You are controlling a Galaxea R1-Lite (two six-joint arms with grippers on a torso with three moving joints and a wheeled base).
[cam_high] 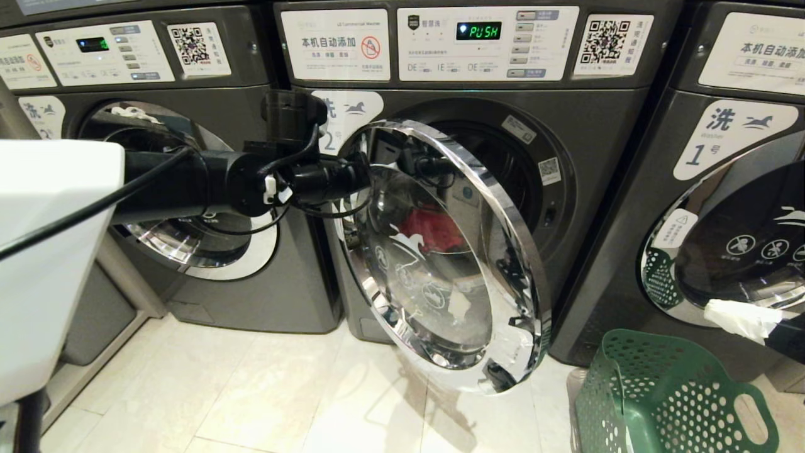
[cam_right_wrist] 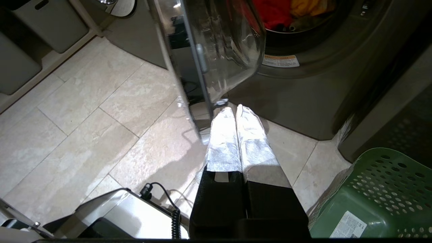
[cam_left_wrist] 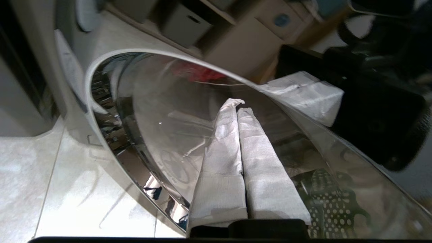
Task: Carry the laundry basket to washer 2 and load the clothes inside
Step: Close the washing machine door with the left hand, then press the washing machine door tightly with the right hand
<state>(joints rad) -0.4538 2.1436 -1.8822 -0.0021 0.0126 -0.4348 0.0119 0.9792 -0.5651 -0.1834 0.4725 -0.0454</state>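
My left gripper needs to push the half-open door toward the washer first, before my right gripper can press the door's free edge closed.
Washer 2 stands in the middle with its chrome-rimmed door swung half open. The clothes, red and orange-yellow, lie inside the drum, and the red shows through the door glass. My left arm reaches across from the left to the door's hinge side. Its gripper is shut and empty, with the white-wrapped fingers close against the door glass. My right gripper is shut and empty, out to the right of the door. The green laundry basket stands on the floor at the right; no clothes show in its visible part.
A like washer stands to the left and washer 1 to the right, close behind the basket. Grey bins sit on a low shelf at the left. My white body fills the near left. Pale tile floor lies before the machines.
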